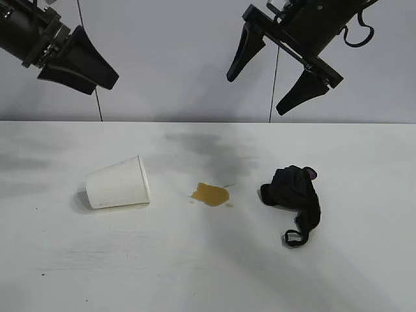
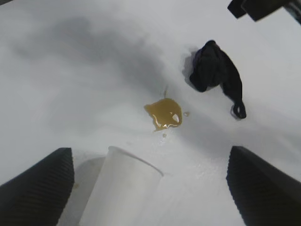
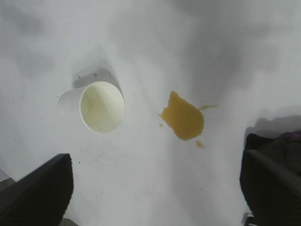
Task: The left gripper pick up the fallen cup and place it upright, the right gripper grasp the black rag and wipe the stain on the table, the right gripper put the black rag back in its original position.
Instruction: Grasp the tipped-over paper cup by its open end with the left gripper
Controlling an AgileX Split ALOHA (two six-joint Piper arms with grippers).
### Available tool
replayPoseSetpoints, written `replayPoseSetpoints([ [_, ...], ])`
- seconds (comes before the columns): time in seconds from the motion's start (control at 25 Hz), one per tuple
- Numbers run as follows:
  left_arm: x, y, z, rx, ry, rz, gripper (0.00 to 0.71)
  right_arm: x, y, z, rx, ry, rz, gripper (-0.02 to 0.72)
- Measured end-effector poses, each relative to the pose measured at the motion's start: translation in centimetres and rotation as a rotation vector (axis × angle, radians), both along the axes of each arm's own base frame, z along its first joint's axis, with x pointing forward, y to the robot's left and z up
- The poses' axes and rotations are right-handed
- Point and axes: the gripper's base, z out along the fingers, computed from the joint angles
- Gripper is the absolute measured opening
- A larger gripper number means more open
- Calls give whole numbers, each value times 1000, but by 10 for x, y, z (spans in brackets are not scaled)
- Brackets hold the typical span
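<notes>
Next, I swing over and take hold of the cup from its opening end [image 1: 136, 184] before I stand it up, because the cup's opening [image 1: 143, 180] points toward the stain, away from my left gripper.
The white paper cup [image 1: 118, 182] lies on its side at the table's [image 1: 195, 266] left, with its mouth turned toward the amber stain [image 1: 211, 194] in the middle. To the right of the stain rests the black rag [image 1: 294, 192], a bundle with a looped tail. High above the cup hangs my left gripper [image 1: 104, 81], open and empty; its wrist view shows the cup [image 2: 122, 188] below between the spread fingers [image 2: 42, 188]. My right gripper [image 1: 255, 95] hovers open, up between the stain and the rag. Its wrist view shows the cup [image 3: 96, 107], stain [image 3: 183, 117] and rag [image 3: 277, 150].
A pale wall with thin dark vertical lines stands behind the table's far edge [image 1: 208, 122]. Faint grey smudges and the arms' shadows mark the tabletop. Bare white surface runs along the front, below the cup, stain and rag.
</notes>
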Motion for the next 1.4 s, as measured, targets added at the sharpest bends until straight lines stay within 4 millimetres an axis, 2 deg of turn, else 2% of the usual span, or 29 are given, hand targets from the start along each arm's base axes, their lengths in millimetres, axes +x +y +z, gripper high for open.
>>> replayPoseSetpoints([
  [0.24,-6,-15,-11,271,-37,-111,636,1,0,0,-1,-6,-3,661],
  [0.4,-5,-35,1,379,-82,-137,635,2,0,0,-2,-16,-9,661],
  [0.6,-1,-56,20,437,-186,-168,631,2,0,0,-3,-20,-12,661],
  [1.0,0,-56,23,441,-198,-169,630,2,-1,0,-5,-20,-11,661],
  [1.12,3,-54,13,484,-180,-189,630,2,-1,0,-7,-21,-11,661],
  [1.4,12,-56,-38,537,-57,-230,630,2,-1,0,-14,-22,-10,661],
])
